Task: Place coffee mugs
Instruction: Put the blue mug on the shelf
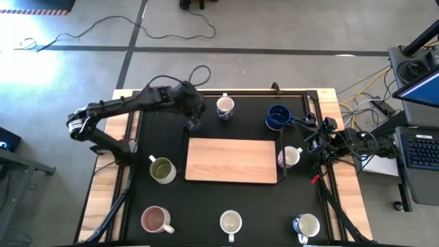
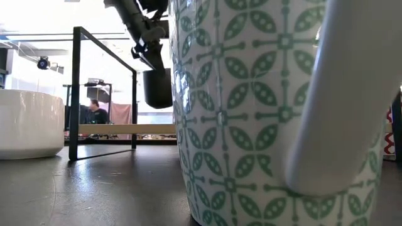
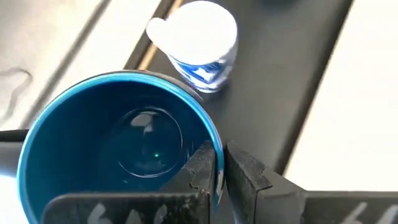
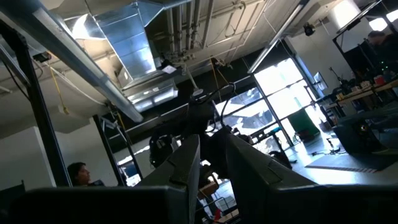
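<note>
The robot's left gripper has the blue mug opening up (image 3: 140, 146) beside the empty wooden board (image 1: 202, 154) and should keep bringing the mug down onto the board until the mug's base rests.
My left gripper (image 3: 222, 152) is shut on a mug (image 3: 118, 149) that is blue inside and dark outside, held above the table near the far left corner of the wooden board (image 1: 231, 160). In the low view this mug (image 2: 157, 88) hangs clear of the table. A white mug with a blue pattern (image 1: 225, 106) stands just beyond it. Standing on the table are a blue mug (image 1: 278, 116), a white mug (image 1: 289, 156), an olive mug (image 1: 162, 170), a pink mug (image 1: 156, 219), a white mug (image 1: 230, 222) and a shiny mug (image 1: 306, 225). My right gripper (image 4: 210, 146) waits open at the table's right edge, pointing upward. My left gripper holds the blue mug by its rim (image 3: 214, 138), with one finger inside the cup and one finger (image 3: 245, 168) outside the wall. The fingers slant down from the table's left side. The mug hangs below them, mouth up, clear of the table.
The low view is filled by a white mug with a green leaf pattern (image 2: 251, 113), with another white mug (image 2: 28, 122) at its left. A black frame (image 2: 75, 94) runs around the table. A person (image 2: 95, 113) sits in the room behind.
</note>
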Motion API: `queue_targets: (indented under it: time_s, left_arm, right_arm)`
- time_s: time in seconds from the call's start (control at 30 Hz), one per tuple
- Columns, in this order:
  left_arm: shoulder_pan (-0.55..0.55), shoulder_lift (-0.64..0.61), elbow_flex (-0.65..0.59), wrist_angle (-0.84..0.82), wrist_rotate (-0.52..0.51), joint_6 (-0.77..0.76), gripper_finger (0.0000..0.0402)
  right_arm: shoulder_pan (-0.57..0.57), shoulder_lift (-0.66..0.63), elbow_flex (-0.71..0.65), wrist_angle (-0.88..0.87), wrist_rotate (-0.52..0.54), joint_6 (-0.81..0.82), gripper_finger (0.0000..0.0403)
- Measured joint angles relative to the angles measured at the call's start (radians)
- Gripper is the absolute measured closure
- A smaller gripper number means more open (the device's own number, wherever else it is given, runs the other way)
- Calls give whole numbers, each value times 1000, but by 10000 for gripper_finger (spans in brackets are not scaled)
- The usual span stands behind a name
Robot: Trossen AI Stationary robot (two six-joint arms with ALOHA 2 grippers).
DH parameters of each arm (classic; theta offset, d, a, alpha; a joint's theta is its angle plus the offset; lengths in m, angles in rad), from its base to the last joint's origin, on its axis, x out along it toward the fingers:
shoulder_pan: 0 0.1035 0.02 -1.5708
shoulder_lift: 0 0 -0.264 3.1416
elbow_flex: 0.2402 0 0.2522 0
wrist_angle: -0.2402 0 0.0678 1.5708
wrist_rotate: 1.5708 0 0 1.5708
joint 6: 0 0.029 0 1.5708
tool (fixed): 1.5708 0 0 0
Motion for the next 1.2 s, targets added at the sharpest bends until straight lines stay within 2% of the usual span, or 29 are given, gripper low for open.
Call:
queue_targets:
  time_s: [0.33, 0.57, 0.97, 1.2]
  left_arm:
    - [-200, 37, 25, -60, 9, -55, 392]
    - [-282, 35, 16, -95, 134, -127, 392]
    - [-303, 85, 11, -124, 208, -144, 384]
    - [-305, 105, 9, -131, 210, -137, 384]
  right_arm:
    - [0, 0, 0, 0, 0, 0, 335]
    - [0, 0, 0, 0, 0, 0, 335]
    - [0, 0, 0, 0, 0, 0, 335]
    - [0, 0, 0, 0, 0, 0, 335]
